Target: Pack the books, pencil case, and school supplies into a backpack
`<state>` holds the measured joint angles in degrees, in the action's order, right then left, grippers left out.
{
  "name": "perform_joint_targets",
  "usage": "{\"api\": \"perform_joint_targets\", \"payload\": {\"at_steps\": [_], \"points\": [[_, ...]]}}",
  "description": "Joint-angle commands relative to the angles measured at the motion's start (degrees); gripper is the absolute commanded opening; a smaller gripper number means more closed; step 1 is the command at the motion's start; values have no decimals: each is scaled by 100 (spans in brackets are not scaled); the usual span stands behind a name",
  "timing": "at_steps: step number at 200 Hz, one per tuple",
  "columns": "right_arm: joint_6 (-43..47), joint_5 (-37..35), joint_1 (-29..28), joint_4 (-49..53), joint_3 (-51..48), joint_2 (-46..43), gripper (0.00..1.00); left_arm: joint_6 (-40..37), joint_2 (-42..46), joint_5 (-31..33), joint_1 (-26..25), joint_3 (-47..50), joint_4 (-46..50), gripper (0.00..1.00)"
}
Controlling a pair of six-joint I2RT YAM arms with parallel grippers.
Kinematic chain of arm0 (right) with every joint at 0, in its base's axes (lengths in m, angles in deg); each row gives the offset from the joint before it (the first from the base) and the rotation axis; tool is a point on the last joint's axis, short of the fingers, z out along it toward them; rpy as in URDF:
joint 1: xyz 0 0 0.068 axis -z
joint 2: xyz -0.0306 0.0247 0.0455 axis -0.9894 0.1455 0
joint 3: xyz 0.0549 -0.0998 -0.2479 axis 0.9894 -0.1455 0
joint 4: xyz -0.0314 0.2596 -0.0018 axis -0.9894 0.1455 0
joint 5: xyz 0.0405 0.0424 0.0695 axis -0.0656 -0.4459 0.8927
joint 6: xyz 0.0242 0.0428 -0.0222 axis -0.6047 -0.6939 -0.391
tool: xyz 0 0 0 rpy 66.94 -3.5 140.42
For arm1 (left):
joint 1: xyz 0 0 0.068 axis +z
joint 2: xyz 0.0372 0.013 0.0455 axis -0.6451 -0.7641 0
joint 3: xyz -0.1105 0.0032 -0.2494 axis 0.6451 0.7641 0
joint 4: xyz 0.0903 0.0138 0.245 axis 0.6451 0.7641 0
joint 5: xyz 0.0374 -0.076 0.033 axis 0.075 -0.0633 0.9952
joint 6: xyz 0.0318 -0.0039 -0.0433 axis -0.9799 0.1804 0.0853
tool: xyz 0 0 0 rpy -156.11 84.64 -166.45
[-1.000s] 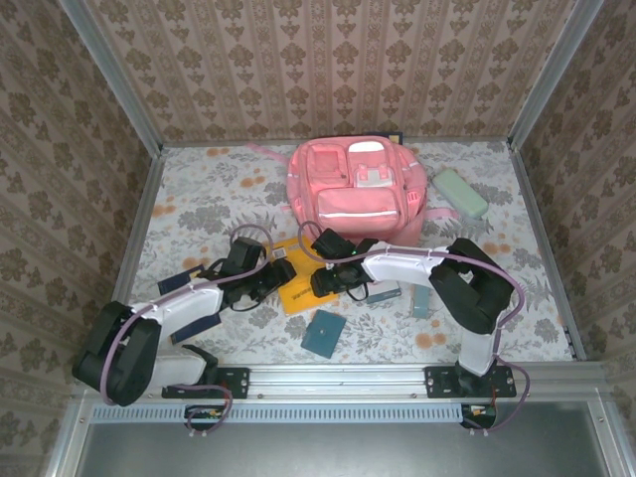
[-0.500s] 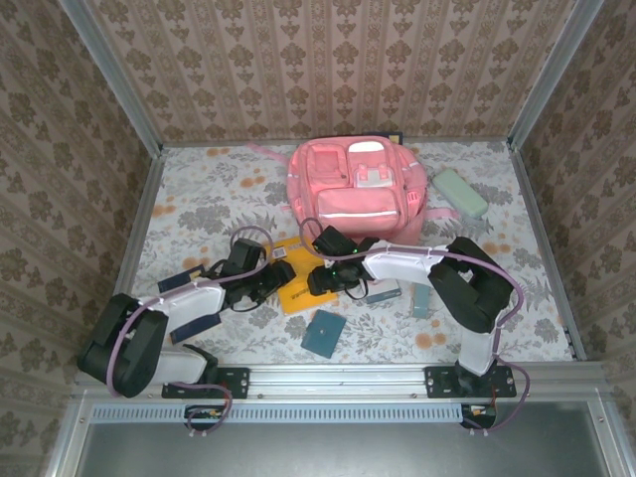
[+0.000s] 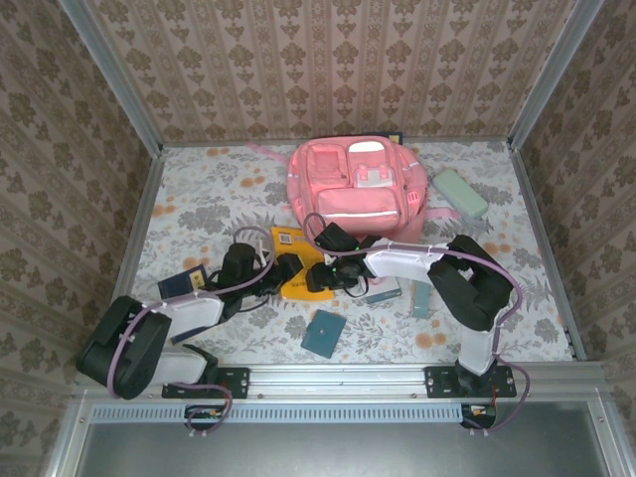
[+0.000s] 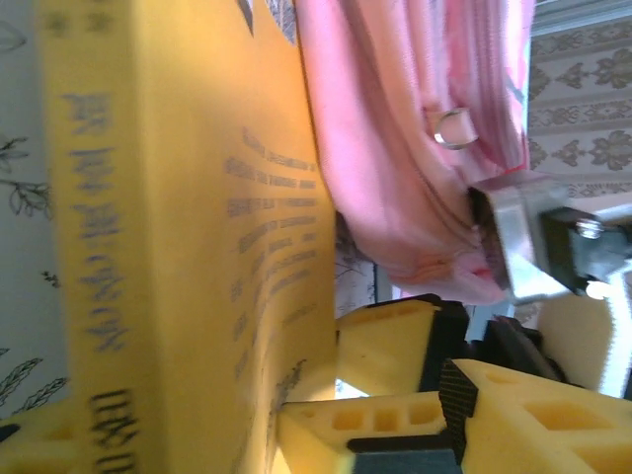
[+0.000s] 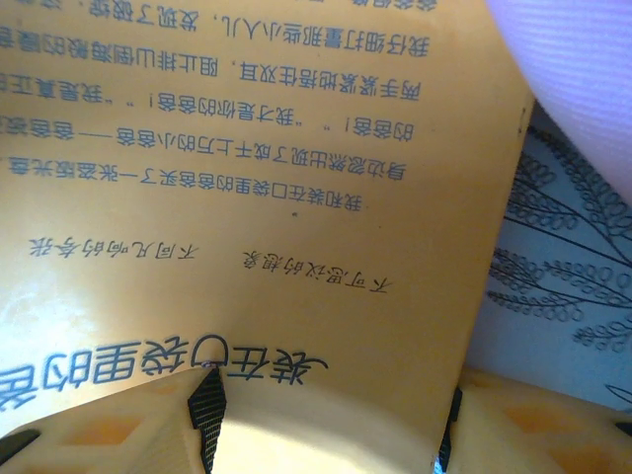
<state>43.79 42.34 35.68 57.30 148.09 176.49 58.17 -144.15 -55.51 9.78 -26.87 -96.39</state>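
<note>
My gripper will bring another navy book into view when it pulls the pink backpack (image 3: 356,189), since a dark blue edge (image 3: 394,137) shows from behind it.
The orange-yellow book (image 3: 298,260) stands tilted off the table in front of the pink backpack (image 3: 358,189). My left gripper (image 3: 285,270) is at its left side. In the left wrist view the book (image 4: 188,227) stands edge-on inside my left gripper (image 4: 267,415). It lies against one finger, and the other finger (image 4: 538,415) stays off the cover, so this gripper is open. My right gripper (image 3: 320,278) is open, its fingertips spread against the printed cover (image 5: 276,197) around the gap (image 5: 328,415). The pencil case (image 3: 460,193) lies right of the backpack.
A navy book with a yellow label (image 3: 184,286) lies under my left arm. A grey-white book (image 3: 383,291) and the pale-teal bar (image 3: 422,298) lie under my right arm. The dark-teal pad (image 3: 323,334) sits near the front rail.
The orange-yellow book has risen from flat on the table and shifted toward the backpack. My left gripper has moved right, in against it, while the right gripper stayed at its right edge.
</note>
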Motion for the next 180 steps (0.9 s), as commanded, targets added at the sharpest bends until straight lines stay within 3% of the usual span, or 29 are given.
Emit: {"api": "perform_joint_targets", "payload": {"at_steps": [1, 21, 37, 57, 120, 147, 180], "points": [[-33, 508, -102, -247, -103, 198, 60, -332, 374, -284, -63, -237, 78, 59], [-29, 457, -91, -195, -121, 84, 60, -649, 544, -53, -63, -354, 789, 44], [-5, 402, -81, -121, -112, -75, 62, -790, 678, 143, -55, -429, 1275, 19], [77, 269, -67, 73, -71, -389, 64, -902, 1021, 351, -3, -463, 1702, 0], [1144, -816, 37, 1348, 529, -1559, 64, -1144, 2481, 368, 620, -714, 2916, 0], [2068, -1646, 361, 1770, 699, -1752, 60, -1163, 2729, 300, 736, -870, 3110, 0], [3873, -2146, 681, 1271, 543, -1722, 58, -1197, 2731, 166, 766, -1085, 3168, 0]]}}
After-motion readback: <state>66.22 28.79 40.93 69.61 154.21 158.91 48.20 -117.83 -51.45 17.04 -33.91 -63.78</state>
